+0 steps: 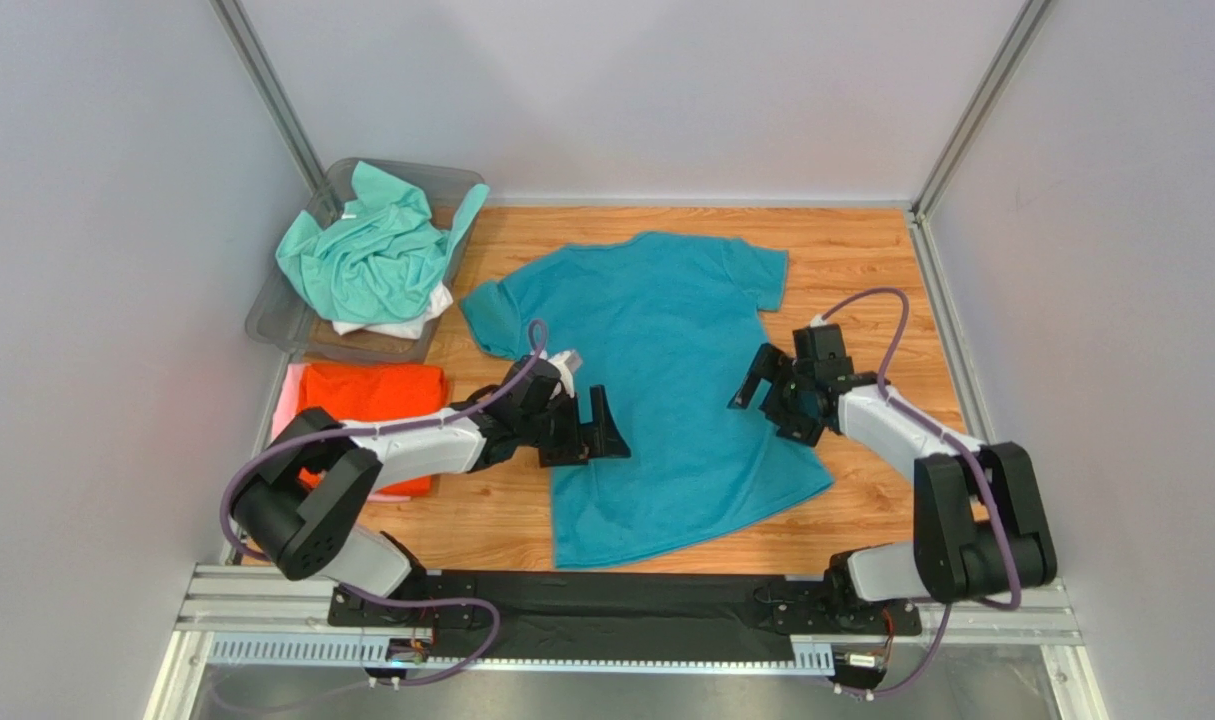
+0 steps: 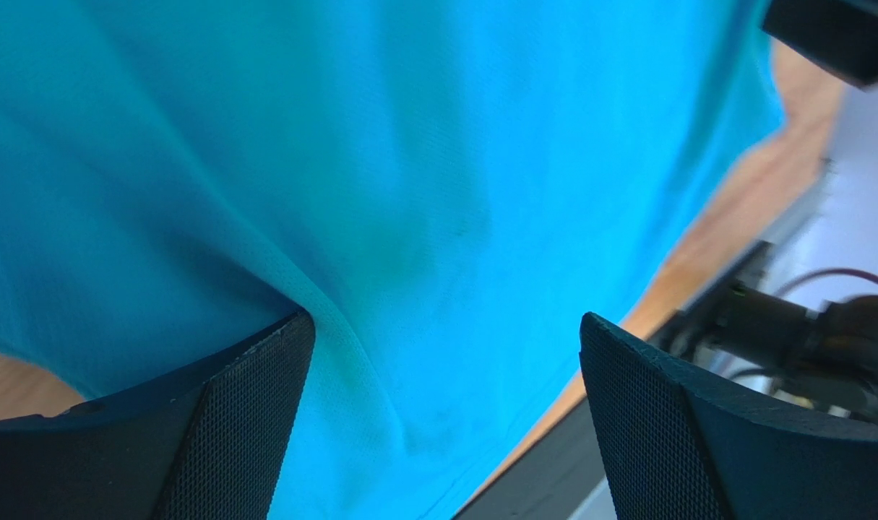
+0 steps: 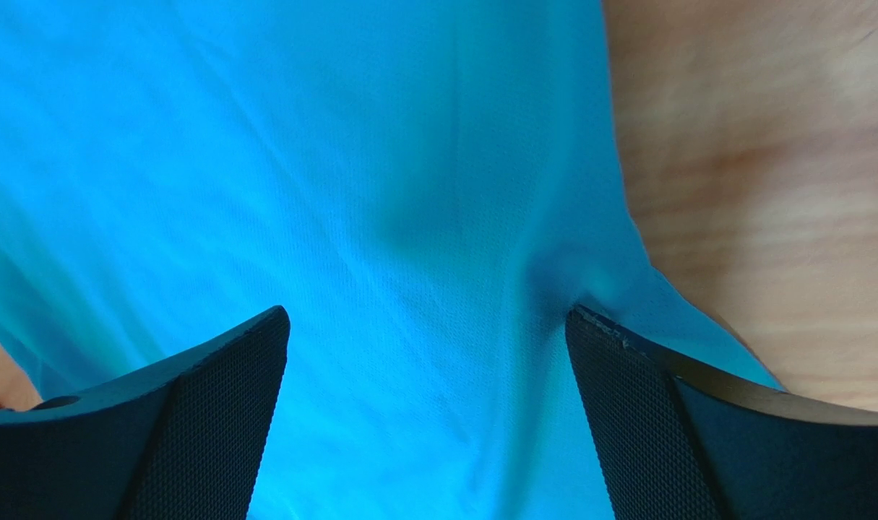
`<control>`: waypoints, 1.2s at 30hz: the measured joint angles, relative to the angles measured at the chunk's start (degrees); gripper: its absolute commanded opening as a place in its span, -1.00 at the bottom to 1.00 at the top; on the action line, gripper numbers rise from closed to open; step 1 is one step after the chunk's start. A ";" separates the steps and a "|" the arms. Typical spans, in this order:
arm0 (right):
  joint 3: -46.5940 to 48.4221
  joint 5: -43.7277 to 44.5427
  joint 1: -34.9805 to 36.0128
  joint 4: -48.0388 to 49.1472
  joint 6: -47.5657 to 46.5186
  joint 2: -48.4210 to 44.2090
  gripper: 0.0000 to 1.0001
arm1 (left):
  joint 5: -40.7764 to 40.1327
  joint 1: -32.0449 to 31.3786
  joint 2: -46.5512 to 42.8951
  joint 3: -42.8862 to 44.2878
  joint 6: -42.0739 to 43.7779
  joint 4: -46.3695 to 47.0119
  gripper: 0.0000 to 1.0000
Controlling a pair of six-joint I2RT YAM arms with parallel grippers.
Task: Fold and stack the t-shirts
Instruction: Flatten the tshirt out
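Observation:
The teal-blue t-shirt is lying crooked with its hem slanting across the front [image 1: 688, 551], so next I turn it until the hem gets to my right gripper's side [image 1: 873, 477] before I fold it.
A teal-blue t-shirt [image 1: 658, 375] lies spread flat on the wooden table, collar toward the back. My left gripper [image 1: 591, 432] stands open low over the shirt's left side, with its cloth [image 2: 432, 217] filling the gap between the fingers [image 2: 237, 423]; a raised crease runs along one finger. My right gripper [image 1: 771, 399] is open over the shirt's right side, and one of its fingers [image 3: 671, 412] sits close to the shirt's edge [image 3: 595, 163]. An orange t-shirt [image 1: 370, 402] lies folded at the left on a pale pink one [image 1: 284, 402].
A clear grey bin [image 1: 283, 312] at the back left holds a crumpled mint-green t-shirt [image 1: 373, 248] on a white one [image 1: 410, 320]. Bare wood [image 1: 884, 270] lies to the right of the teal shirt. White walls enclose the table.

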 measured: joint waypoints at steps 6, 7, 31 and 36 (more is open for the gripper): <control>11.80 1.84 -7.06 -1.70 -3.98 12.24 1.00 | 7.78 -3.80 10.25 4.50 -4.48 11.47 0.99; 14.56 2.10 -8.20 -1.92 -4.44 14.88 1.00 | 8.74 -4.79 12.48 6.49 -4.83 12.24 0.99; 41.94 10.32 -13.90 -16.76 -14.34 17.64 1.00 | -7.23 -8.13 6.14 30.99 13.75 -1.86 0.99; 22.91 5.99 -12.17 -14.95 -11.56 -0.61 1.00 | -8.33 4.92 6.51 33.86 14.73 -7.80 0.99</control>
